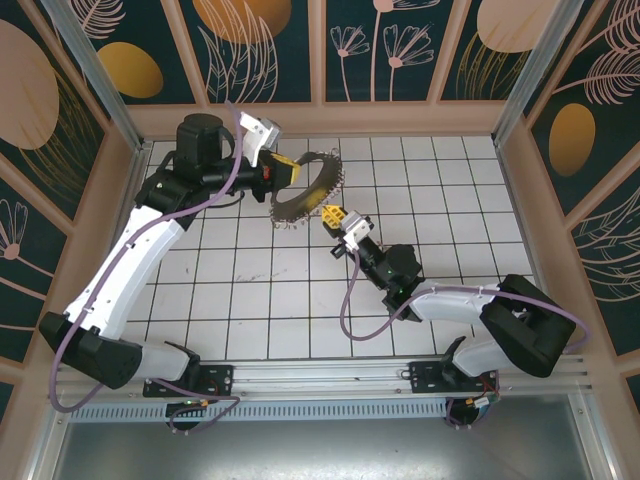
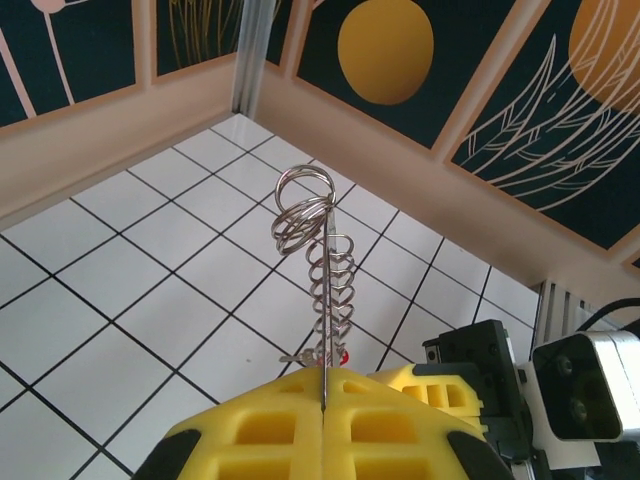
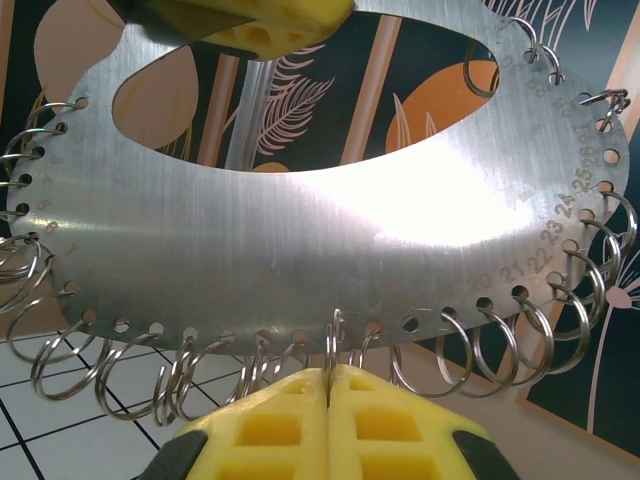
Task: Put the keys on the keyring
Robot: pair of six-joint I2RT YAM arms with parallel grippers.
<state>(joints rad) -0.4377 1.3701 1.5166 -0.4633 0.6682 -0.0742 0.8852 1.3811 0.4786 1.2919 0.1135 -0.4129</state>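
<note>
The robot's right gripper grips a small ring on the keyring (image 3: 334, 338), so its left gripper should keep lowering the keyring toward the table (image 1: 310, 245), then release the keyring's rim.
The keyring (image 1: 312, 190) is a wide metal hoop fringed with small rings, held up over the far middle of the table. My left gripper (image 1: 283, 172) is shut on its rim. In the left wrist view the keyring (image 2: 322, 290) stands edge-on out of the left gripper (image 2: 323, 385). A tiny metal key (image 2: 298, 354) with a red tag (image 2: 343, 357) sits just beside the band there. Whether it hangs on a ring I cannot tell. My right gripper (image 1: 334, 214) is at the hoop's lower right edge. In the right wrist view the right gripper (image 3: 329, 372) is shut on one small ring under the keyring (image 3: 330, 230).
White tiled table (image 1: 260, 300) inside a walled frame with patterned panels. The right arm's wrist (image 2: 480, 375) and camera (image 2: 585, 385) sit close to the right of my left fingers. The left fingers (image 3: 250, 15) show at the hoop's top.
</note>
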